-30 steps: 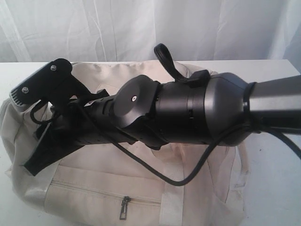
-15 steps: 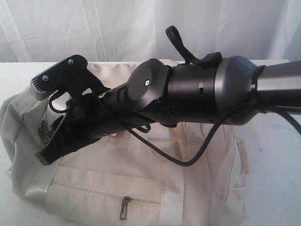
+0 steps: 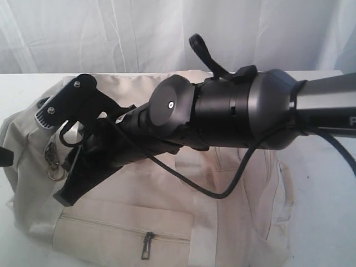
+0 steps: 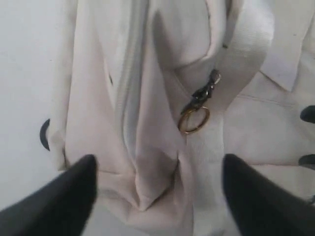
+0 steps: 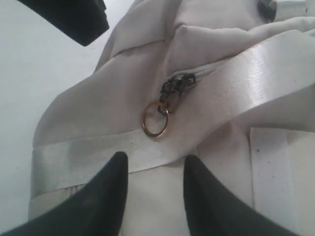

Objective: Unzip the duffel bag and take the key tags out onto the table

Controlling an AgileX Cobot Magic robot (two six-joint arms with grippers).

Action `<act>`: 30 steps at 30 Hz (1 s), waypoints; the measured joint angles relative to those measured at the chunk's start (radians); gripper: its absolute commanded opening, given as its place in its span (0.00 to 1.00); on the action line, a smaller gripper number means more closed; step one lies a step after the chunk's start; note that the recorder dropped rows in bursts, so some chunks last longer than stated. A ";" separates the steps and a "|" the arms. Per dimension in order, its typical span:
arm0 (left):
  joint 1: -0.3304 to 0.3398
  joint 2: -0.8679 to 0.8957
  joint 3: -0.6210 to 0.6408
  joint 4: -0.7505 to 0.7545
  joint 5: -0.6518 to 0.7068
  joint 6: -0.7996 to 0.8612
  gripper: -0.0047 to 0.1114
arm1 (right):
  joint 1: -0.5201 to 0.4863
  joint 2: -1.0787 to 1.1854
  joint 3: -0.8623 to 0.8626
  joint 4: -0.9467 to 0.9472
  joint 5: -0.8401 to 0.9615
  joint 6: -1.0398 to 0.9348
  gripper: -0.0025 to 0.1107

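Note:
I should keep the raised seam (image 4: 128,115) still with my left gripper before my right gripper pulls the brass ring, because the duffel bag's end fold (image 4: 163,164) lies loose beside the ring.
The cream duffel bag (image 3: 167,222) lies on the white table (image 3: 328,211). Its top zipper looks shut at the left end, where a dark slider carries a brass ring pull (image 3: 54,172), (image 4: 193,119), (image 5: 155,119). My right arm (image 3: 233,108) reaches across the bag to that end. The right gripper (image 5: 155,164) hovers open just short of the ring, over a satin strap (image 5: 256,73), with nothing between its fingers. The left gripper (image 4: 157,167) is open wide over the bag's end fold, apart from the ring. No key tags show in any view.
A side pocket with a small metal zipper pull (image 3: 147,245) faces the front. A black cable (image 3: 222,189) hangs from the right arm over the bag. A white curtain (image 3: 139,33) closes the back. The left gripper's finger (image 5: 74,17) shows beside the bag's end.
The right gripper rose and drew back to the right, then dipped toward the bag's left end. The brass ring pull has come into sight below it.

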 measured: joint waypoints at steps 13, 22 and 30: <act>-0.072 0.107 0.003 -0.129 -0.131 0.049 0.50 | 0.105 0.082 0.000 0.002 -0.212 -0.090 0.54; -0.077 0.133 -0.067 -0.145 0.001 0.057 0.04 | 0.155 0.170 -0.008 0.002 -0.362 -0.139 0.57; -0.077 0.133 -0.071 -0.145 0.023 0.057 0.04 | 0.163 0.249 -0.070 0.002 -0.429 -0.141 0.51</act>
